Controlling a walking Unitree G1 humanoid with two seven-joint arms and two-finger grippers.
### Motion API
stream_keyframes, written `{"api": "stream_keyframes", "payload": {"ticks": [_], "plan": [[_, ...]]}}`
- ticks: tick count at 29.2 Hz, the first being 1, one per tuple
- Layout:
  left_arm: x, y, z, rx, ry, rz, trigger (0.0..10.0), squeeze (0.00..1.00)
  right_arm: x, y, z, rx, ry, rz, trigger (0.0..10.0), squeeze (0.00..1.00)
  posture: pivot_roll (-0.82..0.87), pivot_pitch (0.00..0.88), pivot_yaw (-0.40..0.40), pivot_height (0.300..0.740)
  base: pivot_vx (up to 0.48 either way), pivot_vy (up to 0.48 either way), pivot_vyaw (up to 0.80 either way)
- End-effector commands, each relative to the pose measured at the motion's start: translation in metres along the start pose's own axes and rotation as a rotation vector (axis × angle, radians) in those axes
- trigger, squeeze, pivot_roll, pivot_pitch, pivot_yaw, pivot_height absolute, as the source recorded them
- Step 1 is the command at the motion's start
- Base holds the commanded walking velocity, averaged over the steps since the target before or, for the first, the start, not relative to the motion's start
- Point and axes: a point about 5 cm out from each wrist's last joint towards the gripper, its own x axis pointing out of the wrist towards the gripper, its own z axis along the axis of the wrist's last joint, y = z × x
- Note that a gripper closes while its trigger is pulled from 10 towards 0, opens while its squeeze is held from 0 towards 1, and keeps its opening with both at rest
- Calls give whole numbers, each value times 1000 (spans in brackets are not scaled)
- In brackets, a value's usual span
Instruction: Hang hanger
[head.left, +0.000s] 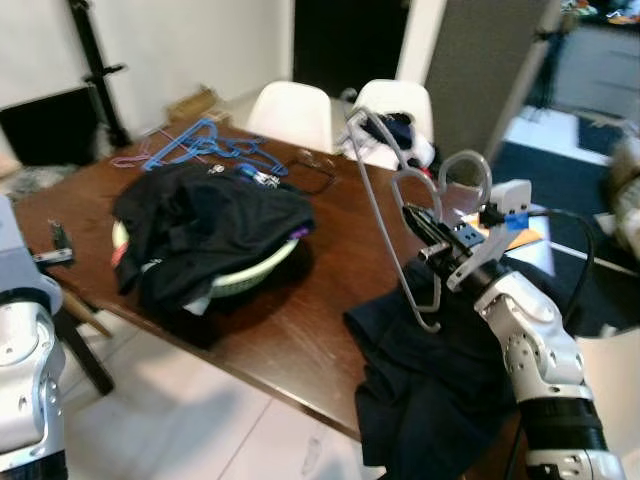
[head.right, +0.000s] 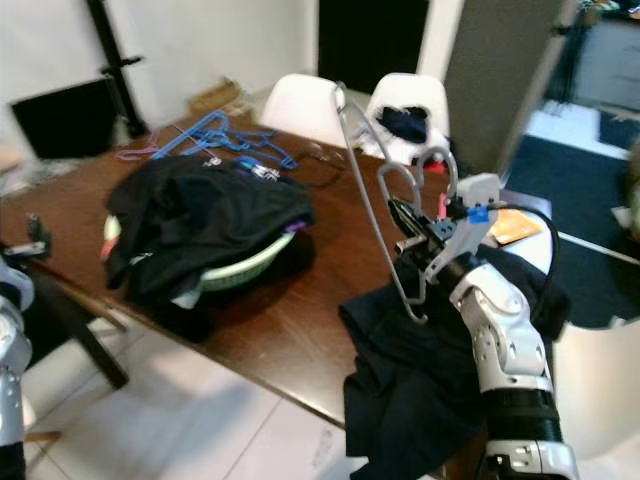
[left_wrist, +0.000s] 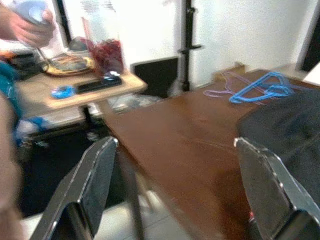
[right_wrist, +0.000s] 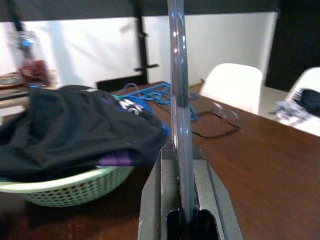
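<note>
I should expect more clothes to be hidden underneath when I lift the dark navy garment (head.left: 215, 228) draped over the basket, because blue cloth (head.left: 247, 171) peeks out behind it.
A grey wire hanger (head.left: 383, 215) stands tilted above the brown table (head.left: 330, 250), hook toward the right. My right gripper (head.left: 425, 225) is shut on its neck, near the hook; in the right wrist view the hanger (right_wrist: 177, 75) rises straight out from between the closed fingers (right_wrist: 150, 200). A dark garment (head.left: 420, 380) lies crumpled under the hanger and droops over the table's near edge. My left gripper (left_wrist: 182, 190) is open and holds nothing, off the table's left end. The left arm (head.left: 25, 370) hangs low at the left.
A pale green basket (head.left: 250, 278) heaped with black clothes (head.left: 205, 225) sits mid-table. Blue hangers (head.left: 200, 143) lie at the far side. Two white chairs (head.left: 290, 112) stand behind. A person's hand (left_wrist: 30, 27) is over a side table (left_wrist: 75, 90).
</note>
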Motion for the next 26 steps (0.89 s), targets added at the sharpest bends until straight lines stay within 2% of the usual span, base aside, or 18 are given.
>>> {"api": "stream_keyframes", "payload": {"ticks": [1,4,5,8,9,10,11,13,15,22,26], "plan": [[12,-8,-10,-85,22,-72,10000,0,-2,-8,1,-11,3,-43,10000,0,103,47,-82,740,0,0,0],[16,-11,-12,-97,26,-93,10000,0,-3,-9,1,-12,4,-49,10000,0,97,47,-83,740,0,0,0],[22,-15,-13,-46,18,-125,10000,0,-3,-12,2,-10,8,-58,10000,0,93,44,-83,740,0,0,0],[29,-18,-15,-1,19,-156,10000,0,-5,-15,3,-6,15,-66,10000,0,88,45,-79,740,0,0,-525],[34,-18,-16,53,9,-168,10000,0,-7,-18,4,-12,23,-76,10000,0,88,45,-79,740,0,0,-788],[34,-18,-16,53,9,-168,10000,0,-7,-18,4,-12,23,-76,10000,0,88,45,-79,740,0,0,-788],[41,-17,-16,67,8,-167,10000,0,-9,-22,5,-17,21,-89,10000,0,81,48,-75,740,0,0,-788],[41,-17,-16,67,8,-167,10000,0,-9,-22,5,-17,21,-89,10000,0,81,48,-75,740,0,0,-788],[51,-13,-17,72,24,-142,10000,0,-14,-27,9,-38,16,-111,10000,0,68,46,-70,740,0,0,-338],[55,-14,-20,72,42,-142,10000,0,-18,-31,12,-56,10,-128,10000,0,62,48,-69,740,0,0,0],[52,-28,-25,66,55,-229,10000,0,-18,-32,14,-61,7,-132,10000,0,61,53,-68,740,0,0,0]]}}
